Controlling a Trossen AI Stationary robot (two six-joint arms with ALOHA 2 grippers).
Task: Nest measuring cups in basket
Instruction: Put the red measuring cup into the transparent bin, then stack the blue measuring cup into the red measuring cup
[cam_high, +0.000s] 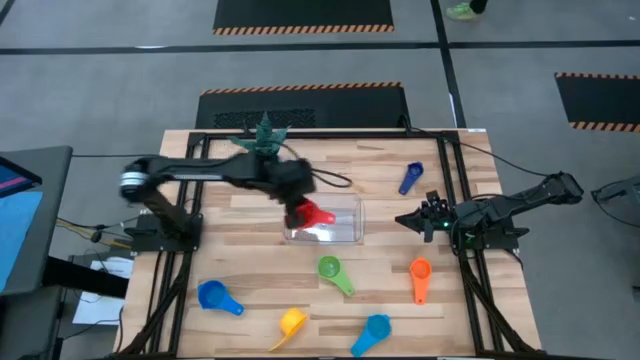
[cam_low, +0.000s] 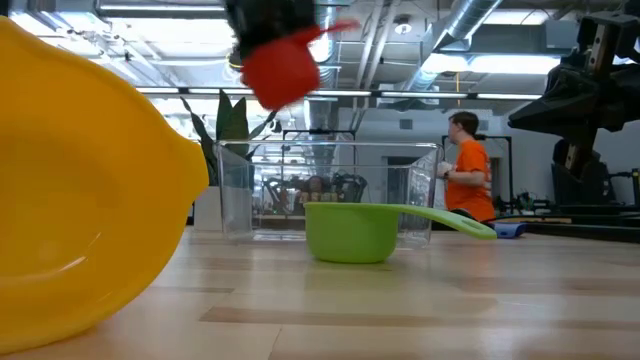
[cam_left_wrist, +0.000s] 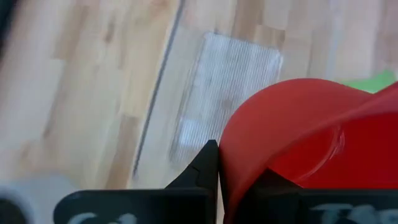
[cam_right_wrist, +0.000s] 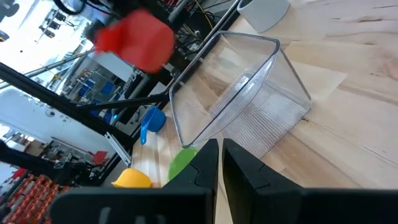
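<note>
My left gripper should keep going down, as the red cup's handle (cam_high: 326, 216) is along the clear basket's long side. It should let go once the cup's bowl stands on the basket's bottom (cam_high: 342, 230).
My left gripper (cam_high: 297, 212) is shut on the red measuring cup (cam_high: 314, 214), held in the air over the left part of the clear basket (cam_high: 345, 228). In the low view the red cup (cam_low: 282, 65) hangs well above the basket (cam_low: 330, 190). The other cups lie on the table: dark blue (cam_high: 410, 178), green (cam_high: 335, 272), orange (cam_high: 420, 278), blue (cam_high: 218, 297), yellow (cam_high: 290, 325) and lighter blue (cam_high: 372, 333). My right gripper (cam_high: 415, 220) waits shut and empty, right of the basket. My left gripper pinches the wall of the red cup's bowl at its rim (cam_left_wrist: 227, 168). One finger (cam_left_wrist: 208, 165) is outside the bowl and the other seems to be inside. The fingers come from above. The cup is lifted clear and tilted, its handle (cam_low: 335, 28) pointing toward the table's right.
A plant in a white pot (cam_high: 265, 135) stands at the table's far edge behind the left arm. A person in an orange shirt (cam_low: 468, 165) is in the room beyond the table. The yellow cup (cam_low: 80, 190) fills the low view's near left.
</note>
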